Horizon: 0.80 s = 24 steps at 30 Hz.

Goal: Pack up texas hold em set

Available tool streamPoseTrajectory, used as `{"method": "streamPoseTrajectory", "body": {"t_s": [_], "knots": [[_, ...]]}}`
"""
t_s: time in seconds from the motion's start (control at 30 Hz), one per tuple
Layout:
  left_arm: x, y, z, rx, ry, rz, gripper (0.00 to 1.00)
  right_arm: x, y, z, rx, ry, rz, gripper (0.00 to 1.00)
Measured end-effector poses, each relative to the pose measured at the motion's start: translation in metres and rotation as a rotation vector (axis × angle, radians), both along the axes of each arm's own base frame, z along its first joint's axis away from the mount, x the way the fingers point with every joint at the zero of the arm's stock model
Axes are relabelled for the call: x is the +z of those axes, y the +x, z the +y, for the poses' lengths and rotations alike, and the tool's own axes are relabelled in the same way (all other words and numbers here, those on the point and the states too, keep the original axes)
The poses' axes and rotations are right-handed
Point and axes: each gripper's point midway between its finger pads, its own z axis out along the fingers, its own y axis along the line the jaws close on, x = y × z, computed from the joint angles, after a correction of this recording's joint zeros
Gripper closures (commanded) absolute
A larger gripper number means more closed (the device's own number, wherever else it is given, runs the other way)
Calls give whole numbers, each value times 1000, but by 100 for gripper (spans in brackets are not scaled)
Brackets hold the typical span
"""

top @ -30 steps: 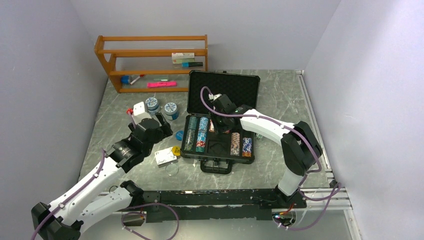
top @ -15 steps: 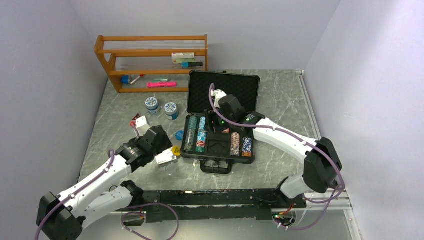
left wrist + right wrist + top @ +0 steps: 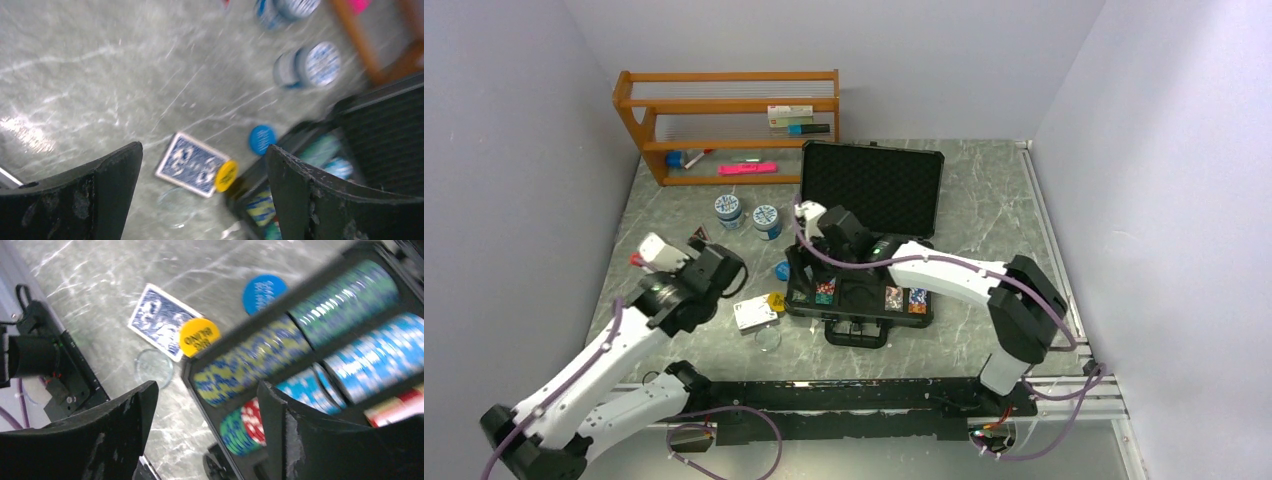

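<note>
The space (image 3: 733, 294) beside the blue card deck is crowded by my left gripper, so that gripper should move back before my right gripper picks up the deck (image 3: 755, 312) for the case.
The black briefcase (image 3: 871, 190) lies open mid-table, with striped chip stacks (image 3: 825, 291) in its foam base. The blue card deck (image 3: 755, 314) and the yellow dealer button (image 3: 775, 301) lie on the table just left of the case. My left gripper (image 3: 724, 272) is open and empty above the table left of them; in its own view (image 3: 204, 150) the deck (image 3: 192, 163) and button (image 3: 226, 175) lie between the jaws' line of sight. My right gripper (image 3: 809, 245) is open and empty over the case's left edge; its view (image 3: 207, 385) shows chip stacks (image 3: 300, 325), the button (image 3: 199, 337) and the deck (image 3: 160, 320).
A blue disc (image 3: 783, 270) lies by the case's left side and a clear disc (image 3: 768, 340) in front of the deck. Two blue-and-white tubs (image 3: 729, 211) stand further back. A wooden shelf (image 3: 724, 120) with small items is at the back left.
My left arm has drawn back to the left, away from the deck. My right gripper has swung left across the case, from its middle to its left edge.
</note>
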Motion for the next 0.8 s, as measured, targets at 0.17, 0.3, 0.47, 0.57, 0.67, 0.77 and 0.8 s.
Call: {"method": "streamPoseTrajectory", "body": {"t_s": [0.17, 0.3, 0.47, 0.57, 0.67, 0.77, 0.8], "knots": [[92, 1, 35, 139, -31, -274, 3, 5, -12, 57, 182, 52, -88, 15], [155, -14, 68, 192, -26, -464, 3, -3, -19, 103, 334, 99, -112, 15], [201, -42, 103, 192, -5, -647, 3, -26, -5, 144, 428, 97, -134, 14], [219, -57, 118, 184, -3, -746, 3, -46, 1, 158, 484, 48, -168, 14], [230, -67, 128, 172, 11, -807, 3, -69, -7, 167, 564, -34, -195, 15], [239, -73, 134, 156, 47, -835, 3, -92, -29, 175, 676, -115, -207, 15], [241, -74, 134, 151, 57, -835, 3, -95, -32, 176, 694, -126, -207, 15]]}}
